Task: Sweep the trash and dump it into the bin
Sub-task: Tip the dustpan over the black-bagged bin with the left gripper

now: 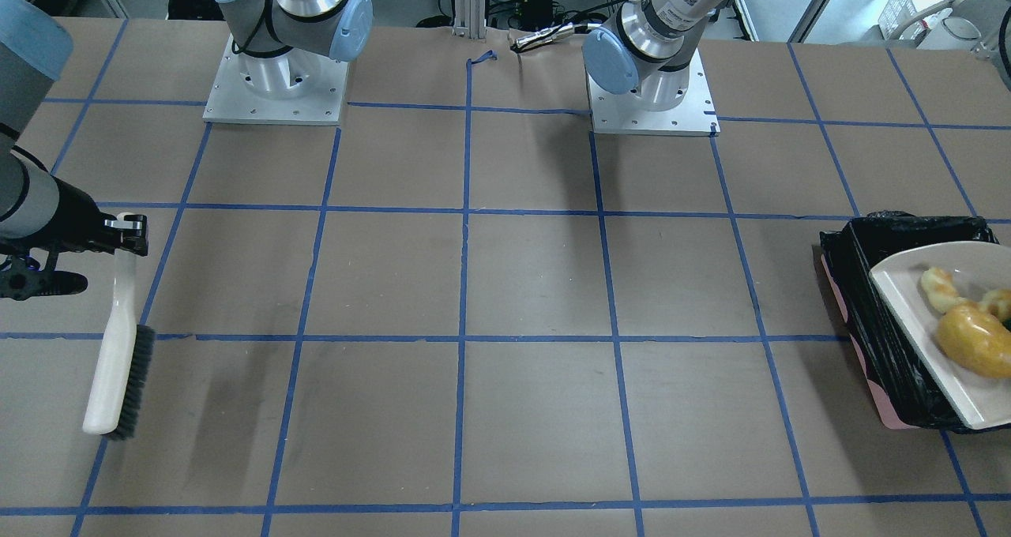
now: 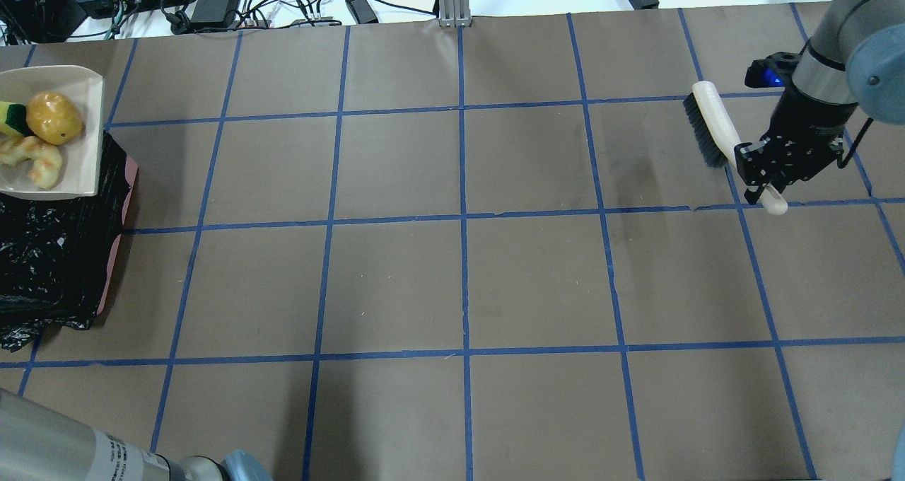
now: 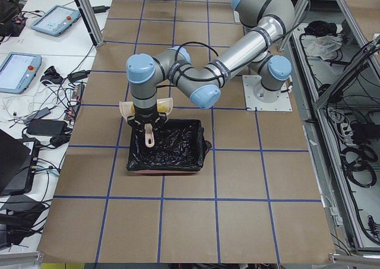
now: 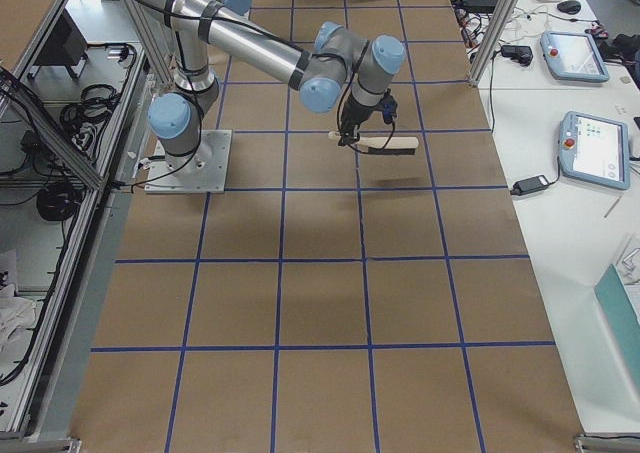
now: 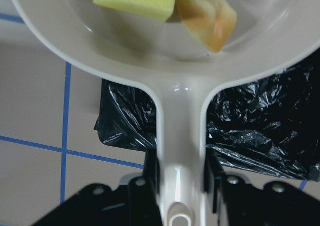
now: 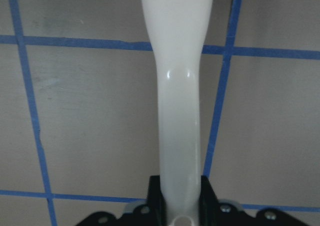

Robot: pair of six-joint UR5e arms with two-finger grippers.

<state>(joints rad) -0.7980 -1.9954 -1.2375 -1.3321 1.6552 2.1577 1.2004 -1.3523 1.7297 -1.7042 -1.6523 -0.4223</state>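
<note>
The dustpan's opening (image 1: 917,347) sticks out past the bin's edge. Next, I pull the dustpan back over the black bag (image 3: 178,143) with my left gripper and tip the dustpan's opening down.
My left gripper (image 5: 180,171) is shut on the handle of a beige dustpan (image 2: 78,163), held over the far end of the pink bin lined with a black bag (image 2: 56,255). In the pan lie the yellow-brown potato (image 2: 53,117), the tan croissant piece (image 2: 32,159) and the yellow-and-green sponge (image 2: 8,117). My right gripper (image 2: 760,180) is shut on the white handle of a dark-bristled brush (image 2: 714,124) and holds it above the table on the far right. The front view shows the pan (image 1: 908,300) over the bin (image 1: 877,347).
The table is brown paper with a blue tape grid. The two arm bases (image 1: 272,87) stand at the robot's edge. Cables and power bricks (image 2: 212,0) lie beyond the far edge.
</note>
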